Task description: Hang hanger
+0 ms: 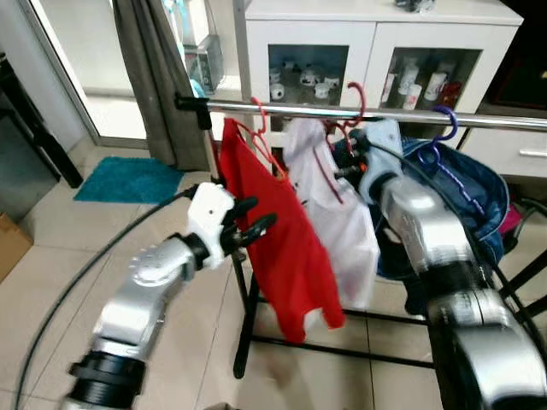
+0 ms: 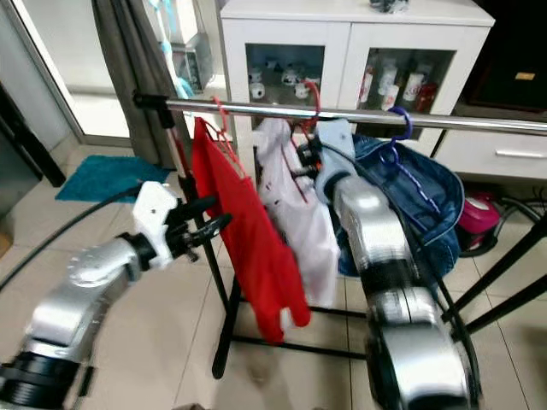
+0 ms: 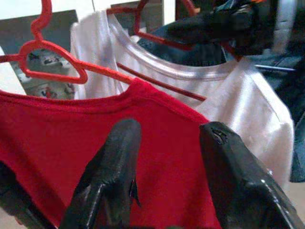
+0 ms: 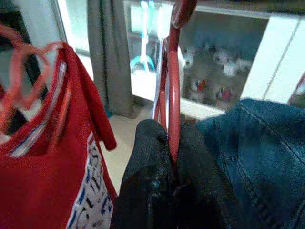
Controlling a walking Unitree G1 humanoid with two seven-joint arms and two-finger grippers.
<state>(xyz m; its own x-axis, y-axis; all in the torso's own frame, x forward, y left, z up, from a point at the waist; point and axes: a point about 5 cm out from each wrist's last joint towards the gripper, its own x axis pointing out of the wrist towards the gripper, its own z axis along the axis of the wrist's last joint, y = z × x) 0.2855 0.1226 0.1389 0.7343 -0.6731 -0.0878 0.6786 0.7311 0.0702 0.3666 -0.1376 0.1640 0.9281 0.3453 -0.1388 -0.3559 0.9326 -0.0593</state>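
Observation:
The white shirt (image 1: pixel 346 248) will slip free and sag into a narrow strip when the robot pulls it, because the shirt's wide neckline (image 3: pixel 178 72) is loose around the hanger.
A metal rail (image 1: pixel 479 120) carries three garments. A red shirt (image 1: pixel 278 231) hangs at the left on a red hanger (image 3: pixel 52 57). A white shirt (image 1: pixel 342 222) hangs in the middle on a second red hanger (image 4: pixel 174 86), whose hook (image 1: pixel 354 96) sits over the rail. My right gripper (image 4: pixel 171 138) is shut on that hanger's stem just below the rail. My left gripper (image 1: pixel 254 219) is open with nothing between its fingers, just left of the red shirt (image 3: pixel 62 143) at chest height.
A blue denim jacket (image 1: pixel 466 192) on a purple hanger (image 1: pixel 444 128) hangs to the right. Behind the rail stands a white cabinet (image 1: pixel 376 51); a grey curtain (image 1: pixel 158 77) and teal mat (image 1: pixel 128 179) lie at the left. The rack's black legs (image 1: pixel 244 333) stand on the tiles.

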